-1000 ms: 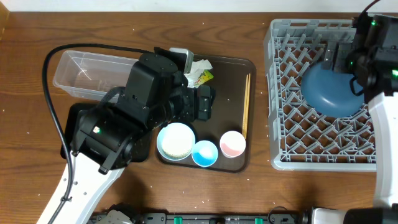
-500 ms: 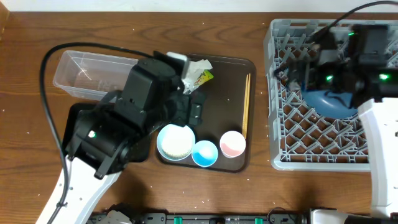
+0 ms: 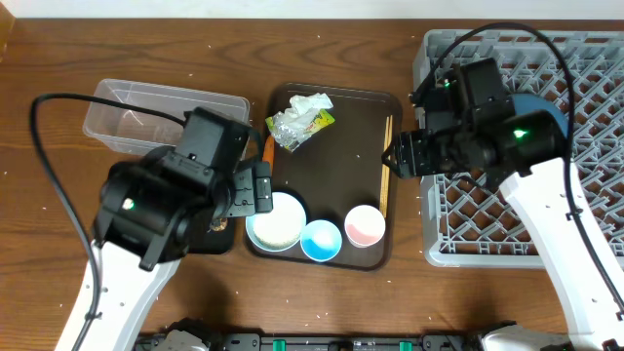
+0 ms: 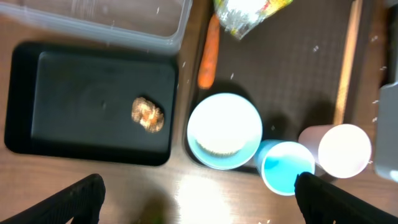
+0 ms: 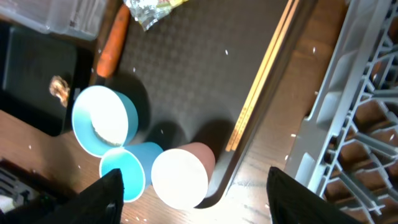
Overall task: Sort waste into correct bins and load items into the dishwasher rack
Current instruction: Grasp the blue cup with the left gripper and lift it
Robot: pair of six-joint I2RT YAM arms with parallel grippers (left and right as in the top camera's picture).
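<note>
The blue cup sits past the pink cup from my right gripper. My left gripper should pick up the blue cup and pass it to my right gripper.
The crumpled wrapper and the carrot lie on the brown serving tray. The white bowl, blue cup, pink cup and chopsticks are on it too. A brown scrap lies in the black tray, beside the clear tub. The dark-blue plate stands in the grey rack. My left gripper is open and empty above the table near the white bowl. My right gripper is partly open and empty above the serving tray's right edge, by the chopsticks.
The right arm reaches over the rack's left edge towards the serving tray. The left arm covers most of the black tray in the overhead view. White specks dot the wooden table.
The left arm pulled back left from the wrapper, uncovering the carrot. The right arm left the plate in the rack and swung left to the serving tray's right side.
</note>
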